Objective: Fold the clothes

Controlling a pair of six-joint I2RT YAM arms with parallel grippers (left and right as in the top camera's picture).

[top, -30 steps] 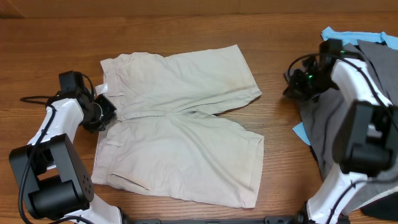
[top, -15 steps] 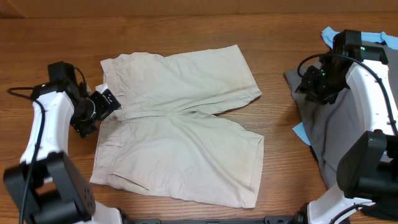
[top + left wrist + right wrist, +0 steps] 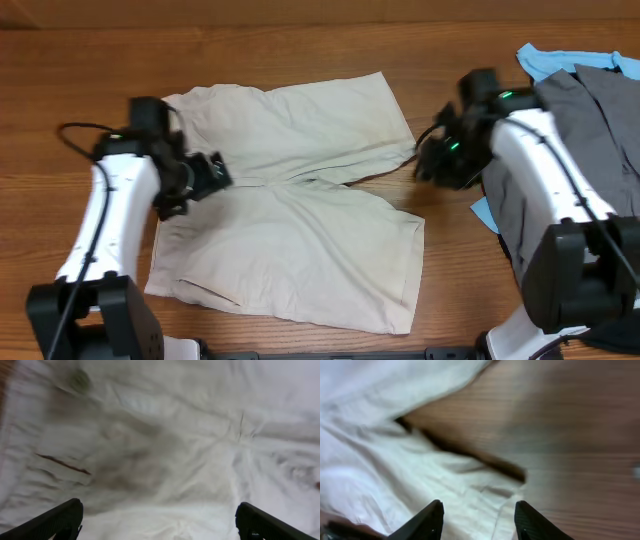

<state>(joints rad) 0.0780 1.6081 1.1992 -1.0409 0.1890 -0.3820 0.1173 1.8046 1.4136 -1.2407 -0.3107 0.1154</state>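
Note:
The shorts' near leg [image 3: 350, 302] is close to the robot's arm bases, so the left gripper should first press on the shorts and slide them away, then take the near waistband corner [image 3: 158, 283].
The clothes [image 3: 290, 210], pale beige shorts, lie spread flat mid-table with the waistband at the left and both legs pointing right. My left gripper [image 3: 213, 173] hovers over the cloth just inside the waistband, well left of where the legs meet. In the left wrist view its gripper [image 3: 160, 520] stands wide open above the blurred, creased fabric [image 3: 165, 435], holding nothing. My right gripper [image 3: 428, 160] is at the hem of the near leg. From the right wrist, that gripper [image 3: 479, 521] is open over a hem corner of the shorts [image 3: 380, 470], with nothing between its fingers.
A pile of grey garments [image 3: 570, 150] over blue ones [image 3: 545, 60] lies at the right edge, under my right arm. Bare wooden table [image 3: 450, 280] surrounds the shorts, and shows as wood [image 3: 570, 435] in the right wrist view.
My left gripper opened and moved right from the waistband edge onto the shorts. My right gripper left the grey pile, swung left to the shorts' leg hem and opened.

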